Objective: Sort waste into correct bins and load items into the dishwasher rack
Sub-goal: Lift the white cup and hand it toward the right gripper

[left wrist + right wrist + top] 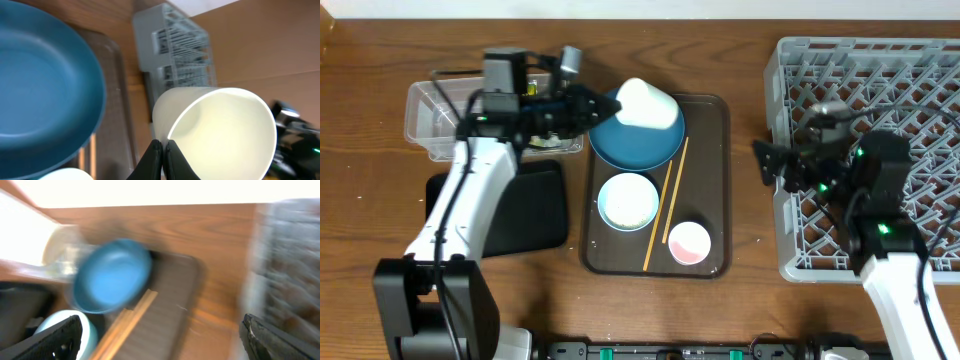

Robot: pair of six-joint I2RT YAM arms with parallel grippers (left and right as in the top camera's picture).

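I should take the cup's loose end (667, 110) with my right gripper and carry the cup over, because my left gripper is holding the white cup (645, 104) far from the grey rack.
My left gripper (603, 108) is shut on the rim of the white cup (647, 103) and holds it tipped on its side above the large blue bowl (635, 145). In the left wrist view the fingers (163, 150) pinch the cup wall (220, 130) beside the blue bowl (45, 85). The small white-and-blue bowl (627, 200), two chopsticks (665, 205) and the pink cup (688, 243) lie on the brown tray (710, 130). My right gripper (770, 160) is open and empty at the left wall of the grey rack (880, 70). No paper scraps or wrapper show.
The clear tub (425, 120) and the black tray (535, 215) lie left of the brown tray, partly under my left arm. The right wrist view is blurred; it shows the blue bowl (112, 277), chopsticks (130, 325) and rack wall (290, 255).
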